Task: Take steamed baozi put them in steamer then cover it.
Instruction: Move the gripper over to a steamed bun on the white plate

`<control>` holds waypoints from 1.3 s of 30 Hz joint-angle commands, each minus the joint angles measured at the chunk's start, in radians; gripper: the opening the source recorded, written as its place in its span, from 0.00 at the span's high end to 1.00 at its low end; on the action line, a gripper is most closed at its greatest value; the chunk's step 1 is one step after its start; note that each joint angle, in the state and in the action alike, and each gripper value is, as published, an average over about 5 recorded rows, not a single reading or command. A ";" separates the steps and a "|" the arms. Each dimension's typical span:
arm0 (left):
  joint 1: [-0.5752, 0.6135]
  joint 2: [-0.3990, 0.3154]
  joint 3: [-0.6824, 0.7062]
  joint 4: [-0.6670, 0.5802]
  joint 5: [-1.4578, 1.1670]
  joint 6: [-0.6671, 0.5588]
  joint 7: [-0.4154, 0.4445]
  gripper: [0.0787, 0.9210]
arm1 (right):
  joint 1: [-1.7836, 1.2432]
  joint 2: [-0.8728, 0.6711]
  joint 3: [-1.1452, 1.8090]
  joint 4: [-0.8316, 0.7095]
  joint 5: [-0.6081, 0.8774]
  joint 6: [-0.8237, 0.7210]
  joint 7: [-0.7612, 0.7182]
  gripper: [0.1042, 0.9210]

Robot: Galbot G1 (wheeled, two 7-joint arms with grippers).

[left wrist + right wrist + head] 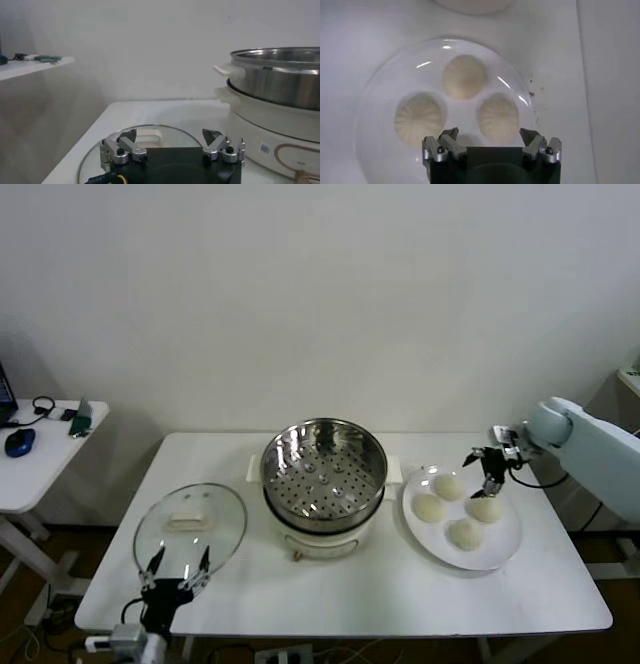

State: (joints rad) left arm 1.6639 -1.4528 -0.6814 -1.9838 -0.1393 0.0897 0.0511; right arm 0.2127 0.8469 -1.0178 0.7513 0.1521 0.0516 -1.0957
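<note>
The far baozi will come off the plate by itself and keep its domed shape when I lift it, because clear gaps separate the rounded baozi.
Four cream-white baozi lie on a white plate at the table's right: one at the far side, one toward the steamer, one to the right, one at the front. My right gripper hovers open over the plate's far side. In the right wrist view it is above three visible baozi. The steel steamer stands mid-table, uncovered, with its perforated tray bare. The glass cover lies flat on the left. My left gripper is open by the cover's front edge.
The steamer's white base is close to the right of the left gripper. A small side table with a mouse and a black cable stands at the far left. A white wall is behind the table.
</note>
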 commanded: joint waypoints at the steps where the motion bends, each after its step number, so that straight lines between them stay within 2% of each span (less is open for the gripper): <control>1: 0.004 -0.002 0.005 0.002 0.005 -0.013 -0.001 0.12 | 0.017 0.166 -0.023 -0.224 -0.058 0.032 -0.045 0.12; 10: 0.010 0.000 0.000 0.009 0.001 -0.023 -0.002 0.12 | -0.045 0.235 0.034 -0.276 -0.148 0.032 -0.024 0.12; 17: 0.009 0.000 0.000 0.013 0.000 -0.029 -0.002 0.12 | -0.080 0.278 0.127 -0.357 -0.291 0.047 -0.010 0.12; 24: 0.002 0.003 -0.002 0.024 -0.002 -0.033 -0.004 0.12 | -0.097 0.303 0.188 -0.401 -0.321 0.059 0.017 0.13; 35: -0.007 0.003 -0.004 0.026 -0.001 -0.031 -0.007 0.12 | -0.091 0.291 0.193 -0.376 -0.315 0.070 -0.006 0.30; 39: -0.006 0.000 -0.002 0.024 0.001 -0.030 -0.008 0.12 | -0.082 0.277 0.178 -0.346 -0.297 0.070 -0.012 0.32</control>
State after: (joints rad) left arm 1.6564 -1.4502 -0.6845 -1.9589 -0.1409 0.0583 0.0439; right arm 0.1297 1.1212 -0.8476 0.3950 -0.1368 0.1180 -1.1012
